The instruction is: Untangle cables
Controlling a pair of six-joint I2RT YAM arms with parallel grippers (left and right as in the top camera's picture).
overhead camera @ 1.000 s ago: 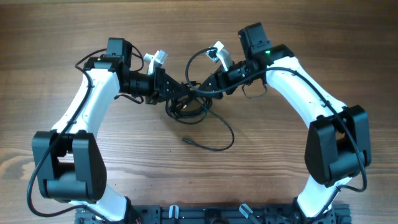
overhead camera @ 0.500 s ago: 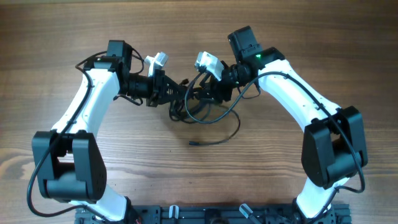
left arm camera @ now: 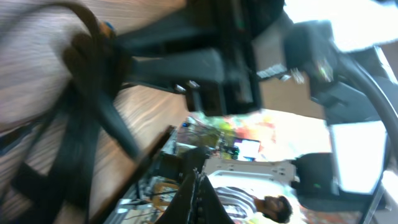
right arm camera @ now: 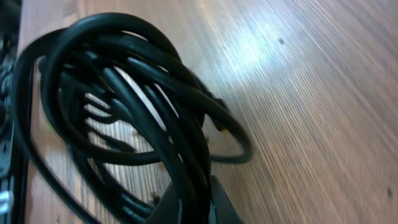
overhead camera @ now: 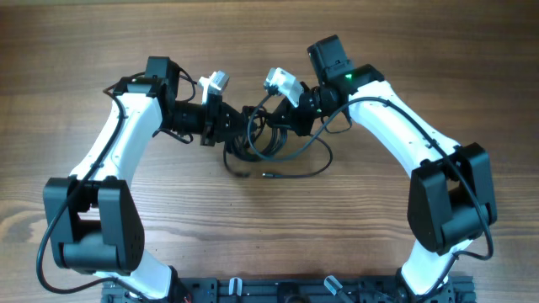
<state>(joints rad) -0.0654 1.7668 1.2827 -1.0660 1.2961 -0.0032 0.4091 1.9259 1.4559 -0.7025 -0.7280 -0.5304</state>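
Observation:
Next, my left gripper reaches into the bundle (overhead camera: 253, 145) before I pull, because it is closed and empty while my right gripper holds several looped strands of cable (right arm camera: 177, 146).
The cables (overhead camera: 271, 145) are a knotted bundle of thin black cord on the wooden table between my two grippers, with one loose tail ending in a small plug (overhead camera: 266, 175). My right gripper (overhead camera: 283, 126) sits at the bundle's right side. In the right wrist view several looped strands of the cables (right arm camera: 124, 81) run between the fingers of that gripper (right arm camera: 194, 196), which is shut on them. My left gripper (overhead camera: 241, 119) touches the bundle's left edge. In the left wrist view it (left arm camera: 196, 186) is shut, fingers pressed together with no cord visible between them. Blurred cables (left arm camera: 81, 124) hang to its left.
Both white arms arch in from the table's sides, and their own thicker black wires run along them. A black mounting rail (overhead camera: 278, 290) lies along the front edge. Bare wooden table (overhead camera: 269, 236) lies in front of the bundle.
My right gripper has swung left onto the bundle and closed on its strands. The long loose tail has drawn in toward the bundle. The left arm has barely moved.

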